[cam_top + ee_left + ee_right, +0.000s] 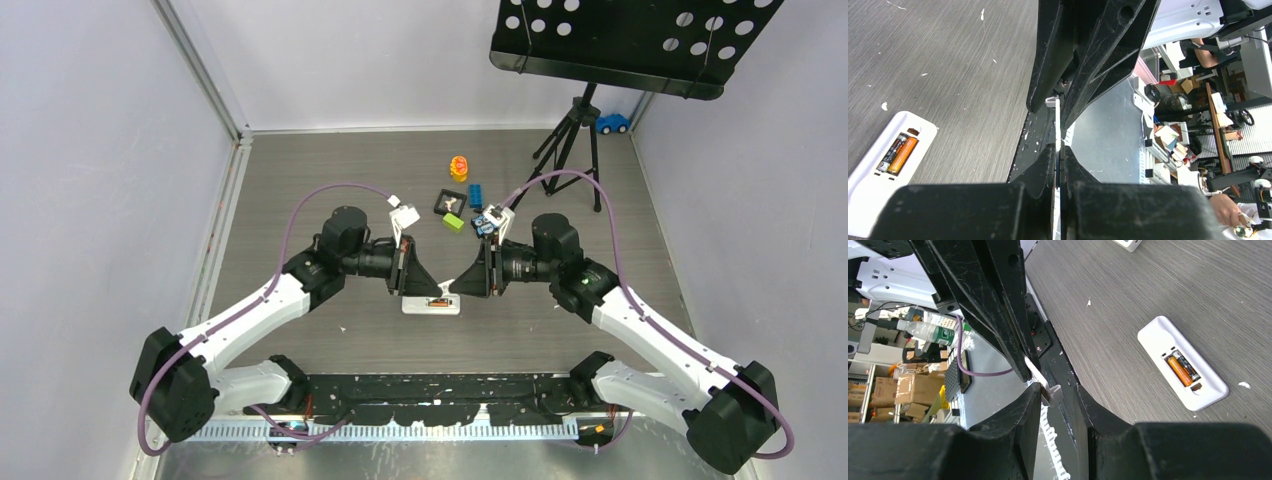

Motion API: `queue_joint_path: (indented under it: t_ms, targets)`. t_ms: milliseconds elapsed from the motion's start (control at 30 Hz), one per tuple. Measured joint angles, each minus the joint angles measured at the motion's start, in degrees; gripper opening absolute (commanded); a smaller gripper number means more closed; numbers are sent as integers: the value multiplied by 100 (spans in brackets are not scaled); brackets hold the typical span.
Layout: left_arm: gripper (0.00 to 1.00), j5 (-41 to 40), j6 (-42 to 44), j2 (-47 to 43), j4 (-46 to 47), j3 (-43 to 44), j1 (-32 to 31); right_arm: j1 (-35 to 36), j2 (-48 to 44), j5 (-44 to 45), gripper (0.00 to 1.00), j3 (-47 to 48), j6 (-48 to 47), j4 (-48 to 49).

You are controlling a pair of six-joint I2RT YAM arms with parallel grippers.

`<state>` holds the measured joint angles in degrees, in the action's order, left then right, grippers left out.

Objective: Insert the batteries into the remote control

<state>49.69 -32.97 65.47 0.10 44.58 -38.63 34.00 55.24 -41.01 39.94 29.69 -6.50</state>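
With my left gripper on the battery cover's insertion end [1030, 364], my right gripper should take the clip end [1053, 394], then my left gripper should steady the remote control.
The white remote control [432, 306] lies back up on the table under both grippers, its battery recess uncovered. Two batteries [898, 152], one dark and one orange, lie side by side in the recess [1182, 369]. My left gripper [1060, 147] is shut on a thin white battery cover [1057, 120], held edge-on above the table. My right gripper [1058, 390] faces it, jaws apart around the cover's clip end [1052, 391]. The clip rests against one finger and the other finger stands clear. In the top view the two grippers [452, 286] meet tip to tip just above the remote.
Small toys sit behind the arms: a yellow-red figure [459, 167], a blue block [475, 194], a black tray [449, 203], a green block [454, 222]. A tripod [570, 140] with a black perforated panel [630, 40] stands back right. A black rail [440, 385] runs along the near edge.
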Motion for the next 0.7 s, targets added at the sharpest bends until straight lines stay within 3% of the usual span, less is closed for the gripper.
queue_joint_path:
  t_ms: [200, 400, 433, 500, 600, 667, 700]
  targets:
    - [0, 181, -109, 57, 13, 31, 2, 2, -2, -205, 31, -52, 4, 177]
    - [1, 339, -177, 164, 9, 44, 11, 0, -33, -367, 9, -118, 42, 262]
    - [7, 350, -186, 177, 9, 46, 17, 0, -46, -400, 5, -127, 44, 269]
    - [29, 374, -208, 181, 0, 55, 26, 0, -79, -435, 1, -129, 70, 264]
    - [61, 284, -199, 188, -90, 120, 26, 2, -127, -367, 0, -129, 105, 317]
    - [73, 118, -94, 188, -254, 201, 22, 4, -138, -181, 0, -133, 142, 313]
    - [74, -63, -26, 188, -378, 245, 20, 2, -138, -37, 0, -140, 179, 306]
